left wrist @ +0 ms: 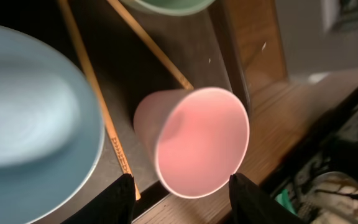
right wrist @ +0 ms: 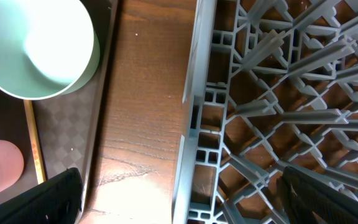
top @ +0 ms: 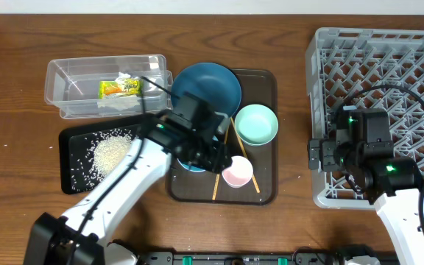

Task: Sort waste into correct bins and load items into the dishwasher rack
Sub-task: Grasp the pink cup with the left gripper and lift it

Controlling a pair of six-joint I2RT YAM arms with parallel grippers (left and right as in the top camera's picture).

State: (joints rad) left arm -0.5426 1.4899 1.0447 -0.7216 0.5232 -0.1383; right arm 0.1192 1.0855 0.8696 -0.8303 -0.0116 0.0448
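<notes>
My right gripper should meet the small pink cup above the mint-green bowl for a handover, because the cup is at my left gripper, far from the grey rack.
My left gripper is open, with its fingers either side of the small pink cup, which stands upright on the brown serving tray. The light blue bowl sits beside the cup and is mostly hidden under the arm in the overhead view. Two chopsticks lie on the tray. The mint-green bowl and dark blue bowl stand there too. My right gripper is open and empty over the left edge of the grey rack.
The clear tub at the back left holds the yellow-green wrapper and white tissue. The black tray in front of it holds rice grains. The brown serving tray lies mid-table, with a strip of bare wood before the rack.
</notes>
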